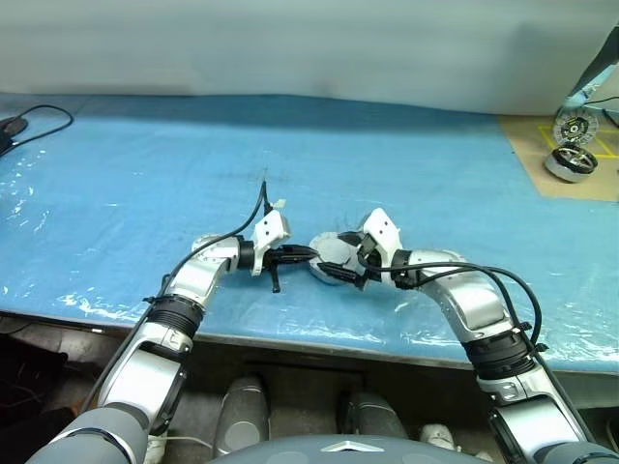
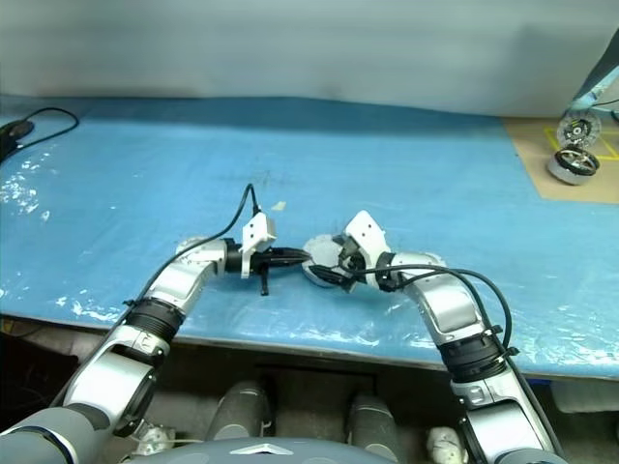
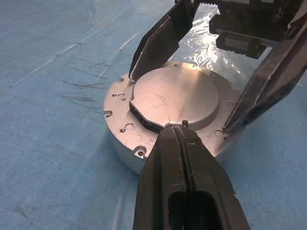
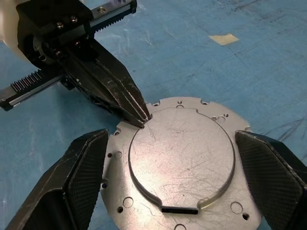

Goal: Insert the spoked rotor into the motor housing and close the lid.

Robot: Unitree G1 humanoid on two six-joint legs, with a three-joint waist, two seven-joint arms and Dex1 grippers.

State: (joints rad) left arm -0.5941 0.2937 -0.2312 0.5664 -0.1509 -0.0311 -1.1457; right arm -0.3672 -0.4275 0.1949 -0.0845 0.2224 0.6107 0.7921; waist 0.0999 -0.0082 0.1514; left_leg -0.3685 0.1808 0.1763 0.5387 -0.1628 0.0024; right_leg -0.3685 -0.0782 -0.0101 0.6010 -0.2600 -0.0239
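The lid (image 4: 229, 120) is lying flat and even across the motor housing, so it should come along with the motor housing, still joined, when the robot lifts and tilts the motor housing.
The motor housing (image 3: 125, 154) is a low round silver-grey cup standing on the blue table. The lid (image 4: 182, 153) lies flat on top of it, showing a scratched silver face with small holes and a raised round plate. My left gripper (image 3: 178, 128) is shut, and its joined tips rest on the edge of that raised plate. My right gripper (image 4: 177, 163) is open, with one black finger (image 4: 79, 167) on each side of the housing rim. Both grippers meet over the housing (image 1: 329, 256) near the table's front middle. A spoked rotor is visible at the far right.
Brown cardboard (image 1: 542, 179) at the far right carries a silver motor (image 1: 571, 161) and the spoked rotor. A black cable (image 1: 39, 121) lies at the far left. A scrap of tape (image 4: 223, 39) sits behind the housing. The table's front edge (image 1: 319, 338) is close.
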